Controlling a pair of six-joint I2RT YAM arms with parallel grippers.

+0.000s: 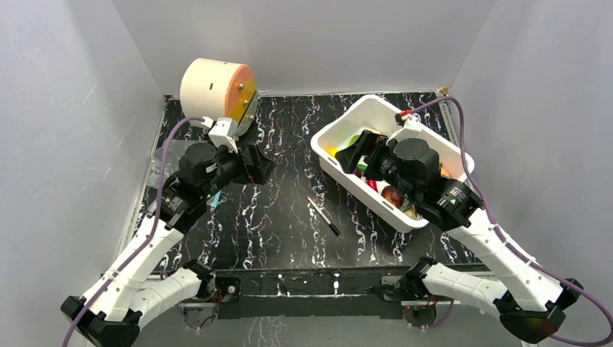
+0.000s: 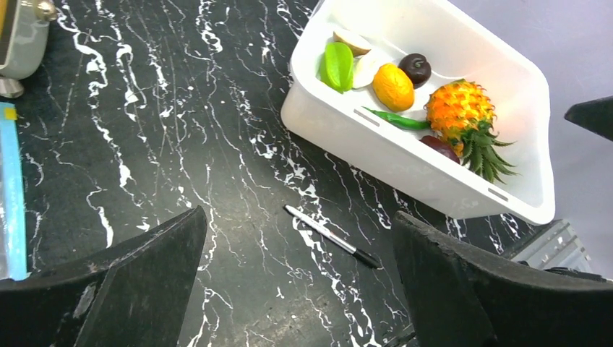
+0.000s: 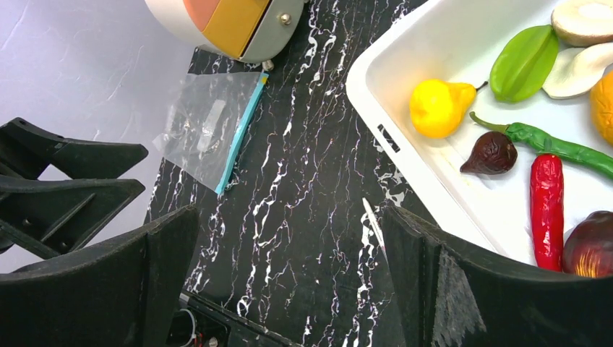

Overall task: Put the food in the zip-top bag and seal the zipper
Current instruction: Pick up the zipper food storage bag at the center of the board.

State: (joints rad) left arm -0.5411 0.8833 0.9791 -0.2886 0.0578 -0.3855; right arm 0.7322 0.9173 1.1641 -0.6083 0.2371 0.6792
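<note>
The open fingers of the robot's left gripper are not yet lined up across the free blue-teal zipper [image 2: 13, 191], so they should keep heading toward the bag's edge [image 1: 216, 199] until they are on both sides of the zipper.
The food lies in a white tub [image 2: 376, 148]: an orange pineapple [image 2: 459, 108], an orange fruit [image 2: 392, 87], a green fruit [image 2: 337, 66], a dark fig [image 2: 415, 67]. The right wrist view also shows a yellow pear [image 3: 437, 107], a green chili [image 3: 571, 148] and a red chili [image 3: 547, 210]. The clear zip-top bag [image 3: 206, 130] lies flat at the table's far left, with its blue-teal zipper [image 3: 242, 134] along its right edge. My left gripper [image 1: 256, 166] [image 2: 298, 215] is open and empty over bare table beside the bag. My right gripper [image 1: 356, 155] [image 3: 289, 211] is open and empty over the tub's left end.
A thin white and black pen [image 1: 323, 216] lies mid-table between the arms. A cream and orange cylinder [image 1: 217, 88] stands at the back left. The tub [image 1: 340, 119] sits at the back right. White walls enclose the black marbled table on three sides.
</note>
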